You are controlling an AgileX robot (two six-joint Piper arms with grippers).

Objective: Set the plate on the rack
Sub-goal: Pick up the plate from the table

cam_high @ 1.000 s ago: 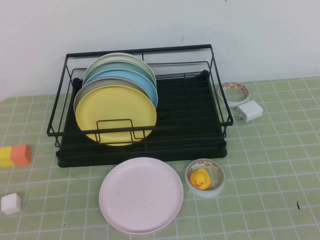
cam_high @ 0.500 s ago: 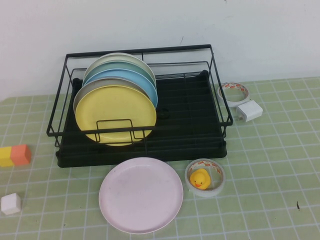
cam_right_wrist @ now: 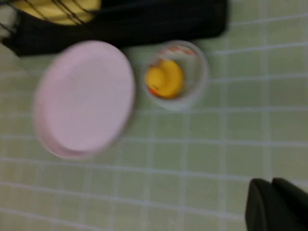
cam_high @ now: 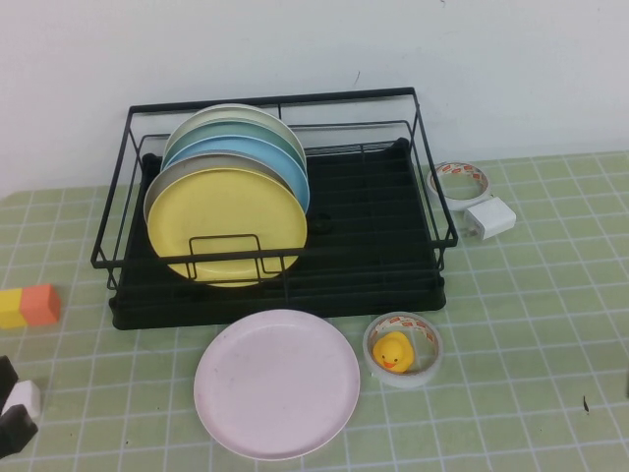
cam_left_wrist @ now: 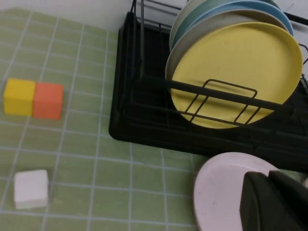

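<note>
The pink plate (cam_high: pixel 278 385) is lying flat, so I should first raise its edge (cam_high: pixel 355 379) by the duck with my right gripper and then pass the plate to my left gripper for the rack.
The pale pink plate (cam_high: pixel 277 383) lies flat on the green mat just in front of the black wire rack (cam_high: pixel 373 285). It also shows in the left wrist view (cam_left_wrist: pixel 219 192) and the right wrist view (cam_right_wrist: pixel 84 98). My left gripper (cam_high: pixel 12 418) is at the near left corner, shut and empty, left of the plate; its fingers (cam_left_wrist: pixel 269 174) lie together. My right gripper (cam_right_wrist: pixel 272 182) is shut and empty, over the mat to the near right of the plate. In the high view only a sliver of it shows at the right edge.
Several plates stand in the rack's left half, with a yellow plate (cam_high: pixel 226 226) in front and a light blue one behind. A tape roll holding a rubber duck (cam_high: pixel 401 350) sits right of the pink plate. A white cube (cam_high: pixel 25 395), a yellow-orange block (cam_high: pixel 29 305), another tape roll (cam_high: pixel 460 182) and a white charger (cam_high: pixel 491 216) lie around.
My left gripper has come into the high view at the near left corner, beside the white cube. A dark sliver has appeared at the right edge. The plate has not moved.
</note>
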